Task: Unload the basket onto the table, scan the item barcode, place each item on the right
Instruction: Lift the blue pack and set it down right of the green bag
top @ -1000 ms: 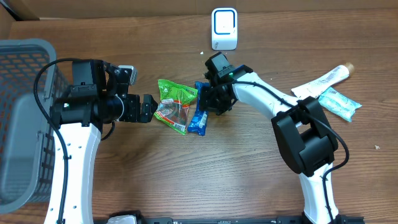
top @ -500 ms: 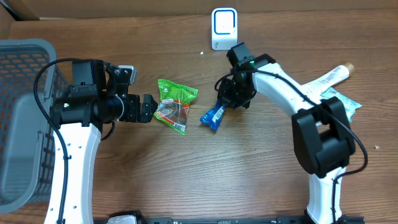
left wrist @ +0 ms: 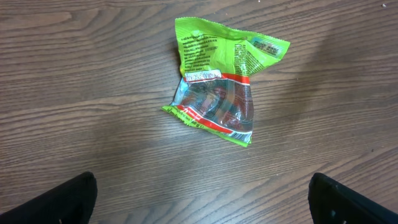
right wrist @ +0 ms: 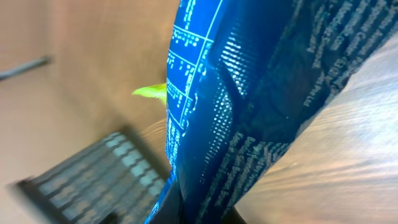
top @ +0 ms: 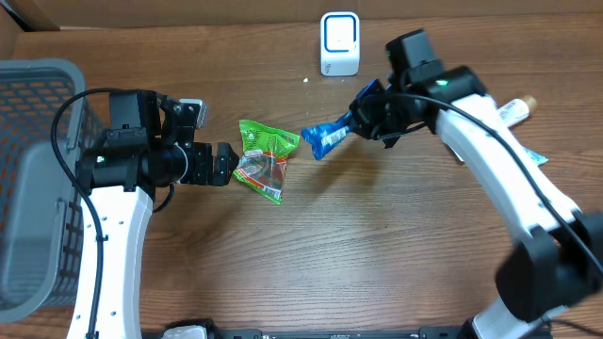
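My right gripper should put the blue packet (top: pixel 325 139) down below the white scanner and grip it again, because the packet hangs creased and slanted from the ends of the gripper's fingers.
My right gripper (top: pixel 367 115) is shut on a blue packet (top: pixel 326 137), which hangs in the air below the white scanner (top: pixel 339 43) at the table's back edge. In the right wrist view the blue packet (right wrist: pixel 249 106) fills the frame, pinched at its lower end between the jaws. A green snack bag (top: pixel 266 158) lies flat on the table. My left gripper (top: pixel 222 165) stands open just left of it, nothing between its fingers. In the left wrist view the green snack bag (left wrist: pixel 221 84) lies ahead of the wide-apart fingertips (left wrist: pixel 68 199).
A grey basket (top: pixel 38 179) stands at the left edge. At the right lie a white tube (top: pixel 495 118) and a teal packet (top: pixel 516 155). A cardboard box (top: pixel 19 14) shows at the back left corner.
My right gripper closed on the blue packet, lifted it off the table beside the green bag and carried it up and to the right. The left arm has not moved.
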`<state>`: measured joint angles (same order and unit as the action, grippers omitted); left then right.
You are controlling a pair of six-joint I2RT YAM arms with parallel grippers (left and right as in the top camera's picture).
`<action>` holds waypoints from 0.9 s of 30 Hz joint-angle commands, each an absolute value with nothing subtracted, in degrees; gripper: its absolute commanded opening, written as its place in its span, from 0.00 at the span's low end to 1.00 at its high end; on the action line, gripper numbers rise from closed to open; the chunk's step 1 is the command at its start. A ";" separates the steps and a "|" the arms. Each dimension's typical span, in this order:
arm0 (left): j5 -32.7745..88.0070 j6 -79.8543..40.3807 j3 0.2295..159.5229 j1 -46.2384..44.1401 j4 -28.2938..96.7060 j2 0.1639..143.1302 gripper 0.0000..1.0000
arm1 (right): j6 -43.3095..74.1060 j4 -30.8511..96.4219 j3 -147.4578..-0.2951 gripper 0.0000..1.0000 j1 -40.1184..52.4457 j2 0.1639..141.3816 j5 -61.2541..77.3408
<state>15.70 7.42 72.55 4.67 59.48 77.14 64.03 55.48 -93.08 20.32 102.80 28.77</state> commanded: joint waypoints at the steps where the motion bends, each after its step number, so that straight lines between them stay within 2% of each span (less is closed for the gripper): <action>1: 16.29 6.61 72.51 4.47 59.31 77.23 1.00 | 71.46 54.98 -93.38 0.04 20.21 95.35 30.76; 6: 16.29 6.61 72.51 4.47 59.31 77.23 1.00 | 79.46 51.79 -93.38 0.04 20.23 90.72 30.72; 20: 16.29 6.61 72.51 4.47 59.31 77.23 0.99 | 79.77 50.30 -93.38 0.04 20.34 90.43 25.04; 27: 16.29 6.61 72.51 4.47 59.31 77.23 0.99 | 83.20 54.94 -93.38 0.04 20.34 90.43 16.45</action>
